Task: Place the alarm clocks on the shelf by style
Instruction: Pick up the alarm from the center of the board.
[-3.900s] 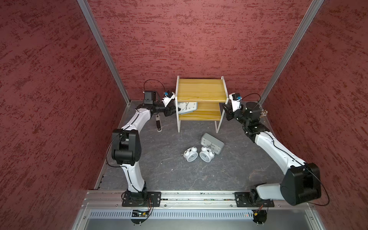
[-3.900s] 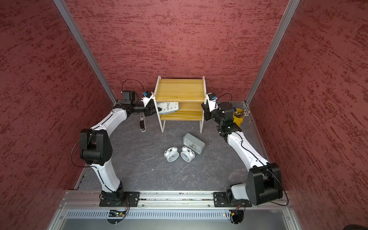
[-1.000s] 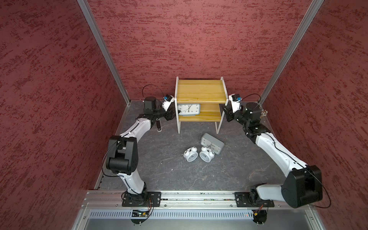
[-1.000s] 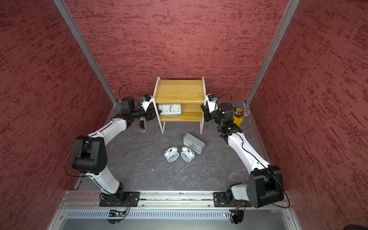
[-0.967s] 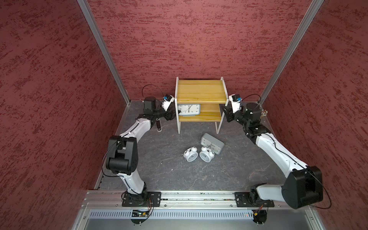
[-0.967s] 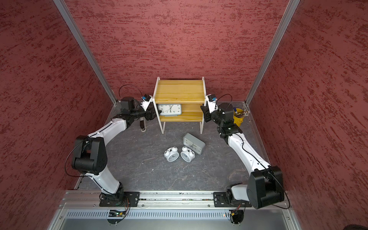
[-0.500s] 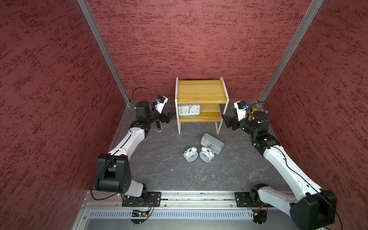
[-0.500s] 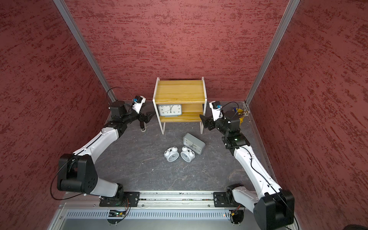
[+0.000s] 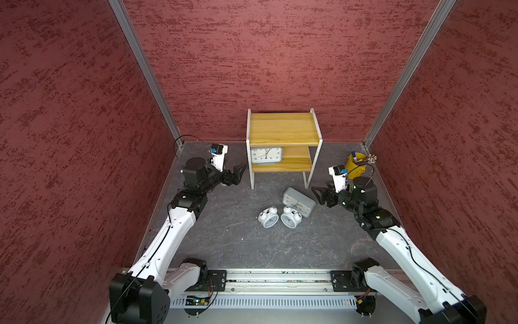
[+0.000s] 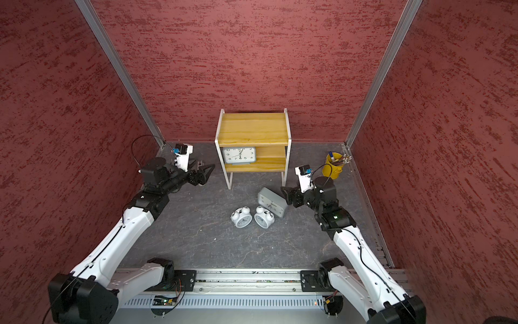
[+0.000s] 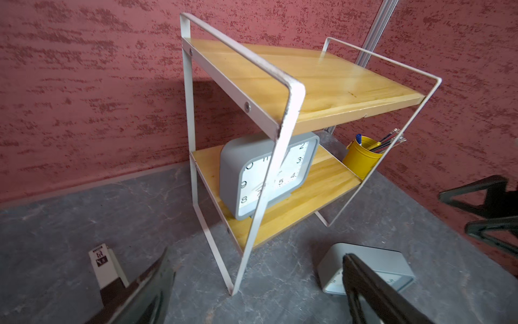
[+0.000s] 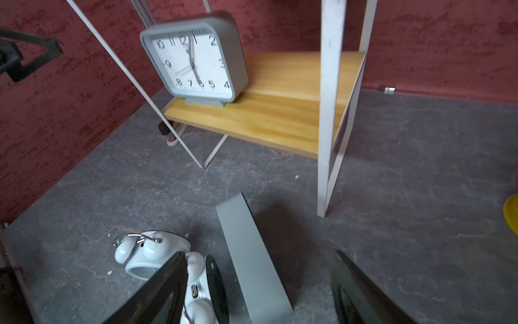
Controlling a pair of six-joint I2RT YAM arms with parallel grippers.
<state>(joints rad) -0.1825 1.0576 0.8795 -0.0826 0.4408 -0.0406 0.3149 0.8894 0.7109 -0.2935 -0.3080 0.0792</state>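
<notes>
The clock's near end (image 12: 268,305) points in between the open fingers, so my right gripper should carry on going down toward the grey clock (image 9: 298,201) on the table and close across its narrow thickness.
The shelf (image 9: 283,130) (image 10: 253,129) stands against the back wall. One grey alarm clock (image 9: 266,155) (image 10: 239,155) (image 11: 269,179) (image 12: 196,59) stands upright at the left of its lower board. The second grey clock (image 9: 297,202) (image 10: 272,202) (image 12: 249,252) leans on the floor in front. Two white twin-bell clocks (image 9: 268,217) (image 9: 291,217) lie beside it. My left gripper (image 9: 238,172) (image 11: 256,255) hangs open and empty left of the shelf. My right gripper (image 9: 318,193) (image 12: 259,254) is open and empty, just right of the floor grey clock.
A yellow pen cup (image 9: 356,165) (image 11: 361,157) stands at the back right, behind my right wrist. A small black-and-white stick-like object (image 11: 103,263) (image 12: 173,134) lies on the floor left of the shelf. Red walls close in on three sides.
Both grippers have opened and drawn back from the shelf's sides. The grey clock, earlier just as upright beside the left gripper, now stands alone on the lower board. The right gripper has come down toward the floor clock.
</notes>
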